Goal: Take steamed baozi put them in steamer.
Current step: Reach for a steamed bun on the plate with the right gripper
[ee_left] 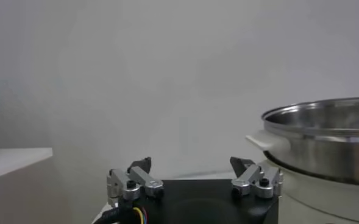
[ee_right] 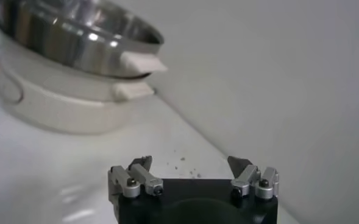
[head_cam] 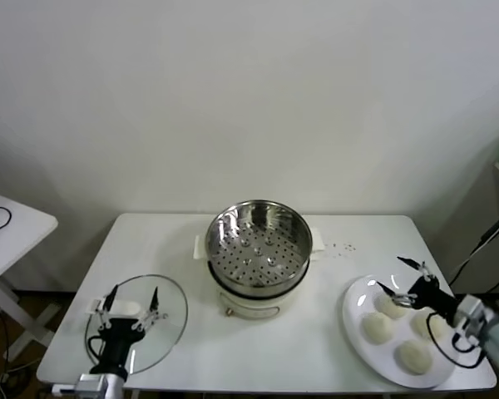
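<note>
Next, my right gripper turns its open fingers down over the baozi (head_cam: pixel 388 308) closest to the plate's far edge, because they now point toward the wall (ee_right: pixel 258 91) beyond the plate.
The steel steamer (head_cam: pixel 258 242) with its perforated bottom sits empty on a white pot base at the table's middle. It also shows in the left wrist view (ee_left: pixel 325 140) and the right wrist view (ee_right: pixel 75 30). Several cream-white baozi (head_cam: pixel 376 327) lie on a white plate (head_cam: pixel 355 303) at the front right. My right gripper (head_cam: pixel 403 276) is open and empty, held high above the plate, pointing toward the back wall (head_cam: pixel 391 306). My left gripper (head_cam: pixel 131 304) is open and empty above the glass lid (head_cam: pixel 170 320) at the front left.
A second white table (head_cam: pixel 8 229) with a black cable stands at the far left. Dark specks (head_cam: pixel 343 247) dot the tabletop right of the steamer. A white wall stands behind the table.
</note>
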